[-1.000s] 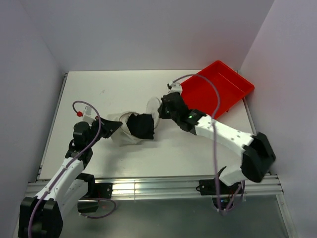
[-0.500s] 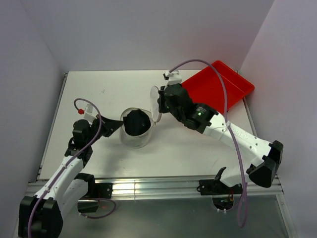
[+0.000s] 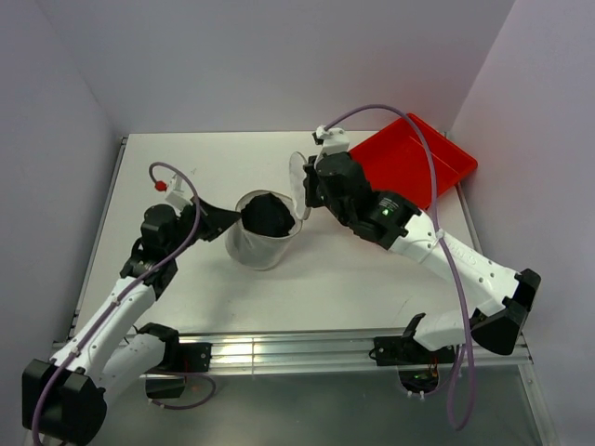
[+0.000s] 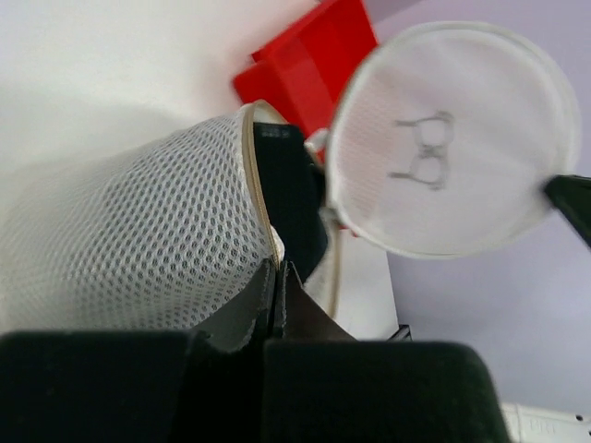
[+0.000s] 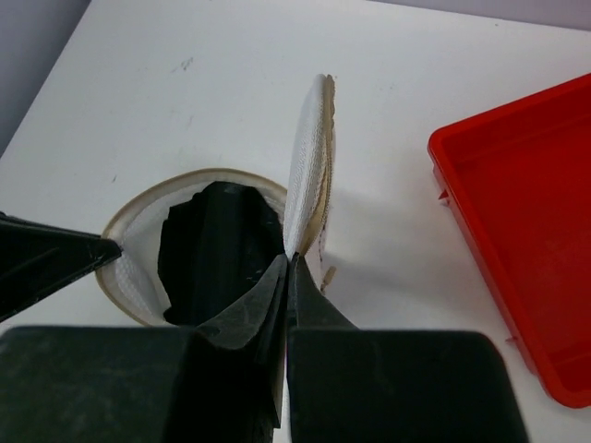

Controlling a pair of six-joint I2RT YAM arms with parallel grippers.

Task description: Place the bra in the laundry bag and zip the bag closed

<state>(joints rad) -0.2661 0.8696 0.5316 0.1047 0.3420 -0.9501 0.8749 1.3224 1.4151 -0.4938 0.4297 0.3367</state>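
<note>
The lid (image 3: pixel 297 182) is standing up, apart from the bag's rim that my left gripper holds. I should bring the lid down and pinch both edges (image 3: pixel 244 202) together before zipping.
The white mesh laundry bag (image 3: pixel 258 243) stands upright in the middle of the table, open at the top. The black bra (image 3: pixel 268 213) sits bunched inside it. My left gripper (image 3: pixel 234 221) is shut on the bag's left rim (image 4: pixel 261 226). My right gripper (image 3: pixel 305 193) is shut on the edge of the round lid (image 3: pixel 297 175), which stands on edge at the bag's right side. In the left wrist view the lid (image 4: pixel 452 138) faces the camera with its dark printed mark. In the right wrist view the lid (image 5: pixel 312 166) is edge-on, the bra (image 5: pixel 217 249) below it in the bag.
A red plastic tray (image 3: pixel 409 165) lies at the back right, close behind my right arm; it also shows in the right wrist view (image 5: pixel 526 240). White walls enclose the table on three sides.
The bag has gone from slumped on its side to standing upright with the bra inside. My right gripper has lifted the lid up and back; my left gripper has risen with the rim.
</note>
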